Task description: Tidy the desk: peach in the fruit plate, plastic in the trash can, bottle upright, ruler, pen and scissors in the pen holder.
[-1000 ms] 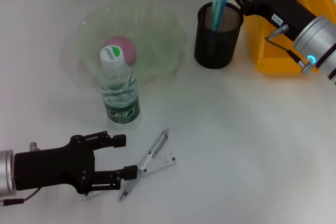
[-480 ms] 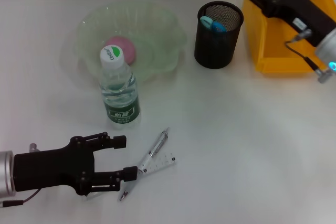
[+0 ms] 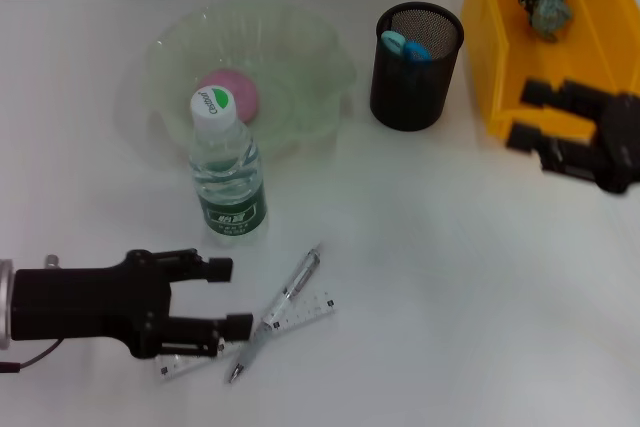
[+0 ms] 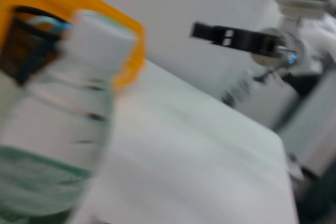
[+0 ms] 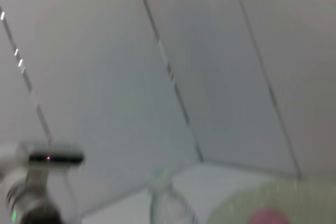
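Note:
The ruler is lying across the top of the pen [image 3: 265, 329] and my left gripper is pointing level, so I should come down from above and grab the ruler's end [image 3: 321, 306] past the pen.
The pink peach [image 3: 230, 90] lies in the pale-green fruit plate [image 3: 310, 47]. In front of the plate the bottle [image 3: 228, 172] stands upright, and it also fills the left part of the left wrist view [image 4: 52, 119]. The pen [image 3: 288, 299] and the clear ruler [image 3: 305, 311] lie crossed on the desk [image 3: 430, 277]. My left gripper [image 3: 230, 298] is open beside them, its lower finger resting over the ruler. The blue-handled scissors [image 3: 405, 45] sit in the pen holder [image 3: 412, 87]. The plastic [image 3: 546, 7] lies in the trash can [image 3: 495, 67]. My right gripper [image 3: 527, 115] hangs open and empty at the bin's front wall.
The right arm's gripper [image 4: 226, 32] shows far off in the left wrist view. The bottle [image 5: 168, 203] and the peach [image 5: 268, 217] appear at the edge of the right wrist view. White wall tiles border the desk's far side.
The right gripper let the scissors drop into the pen holder, then pulled back from above the trash can to its front wall. The left gripper shifted slightly left.

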`<act>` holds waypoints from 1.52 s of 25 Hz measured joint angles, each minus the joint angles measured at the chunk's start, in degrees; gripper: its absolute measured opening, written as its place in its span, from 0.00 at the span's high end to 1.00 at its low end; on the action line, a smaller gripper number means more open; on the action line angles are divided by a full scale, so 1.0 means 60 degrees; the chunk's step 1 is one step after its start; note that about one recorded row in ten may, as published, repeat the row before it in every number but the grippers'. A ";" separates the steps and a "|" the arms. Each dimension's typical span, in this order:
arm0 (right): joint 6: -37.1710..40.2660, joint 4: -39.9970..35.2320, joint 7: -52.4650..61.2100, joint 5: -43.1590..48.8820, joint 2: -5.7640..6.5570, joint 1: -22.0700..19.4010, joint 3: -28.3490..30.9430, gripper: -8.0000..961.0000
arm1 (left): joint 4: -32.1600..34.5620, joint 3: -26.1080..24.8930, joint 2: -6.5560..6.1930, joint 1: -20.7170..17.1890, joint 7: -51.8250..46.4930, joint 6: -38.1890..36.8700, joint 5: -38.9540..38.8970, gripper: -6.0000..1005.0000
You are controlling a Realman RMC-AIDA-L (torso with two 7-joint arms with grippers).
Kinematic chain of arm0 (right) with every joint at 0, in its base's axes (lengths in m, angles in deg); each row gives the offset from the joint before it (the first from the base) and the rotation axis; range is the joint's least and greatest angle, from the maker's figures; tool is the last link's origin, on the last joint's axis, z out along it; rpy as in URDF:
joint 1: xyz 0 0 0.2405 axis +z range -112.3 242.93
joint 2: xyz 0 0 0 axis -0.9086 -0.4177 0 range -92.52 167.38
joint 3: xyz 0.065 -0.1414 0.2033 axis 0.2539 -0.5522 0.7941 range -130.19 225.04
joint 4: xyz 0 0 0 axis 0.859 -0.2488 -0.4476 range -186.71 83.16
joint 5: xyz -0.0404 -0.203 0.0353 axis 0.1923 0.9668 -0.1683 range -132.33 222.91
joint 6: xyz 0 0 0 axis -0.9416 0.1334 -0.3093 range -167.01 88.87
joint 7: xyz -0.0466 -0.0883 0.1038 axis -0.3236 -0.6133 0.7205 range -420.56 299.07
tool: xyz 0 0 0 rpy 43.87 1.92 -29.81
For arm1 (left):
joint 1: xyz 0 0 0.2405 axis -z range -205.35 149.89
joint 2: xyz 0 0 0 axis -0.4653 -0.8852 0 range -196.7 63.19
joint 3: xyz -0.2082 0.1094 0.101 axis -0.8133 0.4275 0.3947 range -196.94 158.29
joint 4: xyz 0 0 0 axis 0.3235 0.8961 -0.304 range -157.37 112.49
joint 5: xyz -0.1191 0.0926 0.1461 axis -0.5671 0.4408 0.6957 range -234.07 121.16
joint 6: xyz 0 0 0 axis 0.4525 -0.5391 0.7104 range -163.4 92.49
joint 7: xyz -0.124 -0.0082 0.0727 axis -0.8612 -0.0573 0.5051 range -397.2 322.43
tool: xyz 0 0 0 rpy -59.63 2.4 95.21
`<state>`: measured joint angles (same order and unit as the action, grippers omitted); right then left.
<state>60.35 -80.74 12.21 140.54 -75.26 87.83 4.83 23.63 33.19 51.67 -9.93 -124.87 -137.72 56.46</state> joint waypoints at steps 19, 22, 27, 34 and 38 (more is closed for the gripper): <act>0.0168 -0.0062 -0.0616 0.3234 0.0065 -0.0504 0.0506 0.24 | 0.3802 0.3901 0.0074 0.2232 -0.3271 -0.0978 -0.1655 0.16; 0.0303 -0.0099 -0.0719 0.3503 0.0065 -0.0574 0.0509 0.24 | 0.4680 0.4800 0.0084 0.2237 -0.4196 -0.0093 -0.0791 0.16; 0.1007 -0.0251 -0.0953 0.4698 0.0116 -0.0662 0.0867 0.24 | 0.5539 0.5972 0.0097 0.2281 -0.5325 0.1195 0.0824 0.16; 0.1419 -0.0265 -0.1497 0.4982 0.0068 -0.0931 0.1256 0.24 | 0.6439 0.7718 0.0112 0.2211 -0.6801 0.2641 0.2455 0.16; 0.1343 -0.0202 -0.1551 0.5061 0.0059 -0.0946 0.1257 0.24 | 0.6439 0.8296 0.0120 0.2266 -0.7277 0.2977 0.2844 0.16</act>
<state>68.41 -81.95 2.91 170.90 -74.91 82.16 12.37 62.26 82.97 52.39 3.67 -168.54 -119.85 73.53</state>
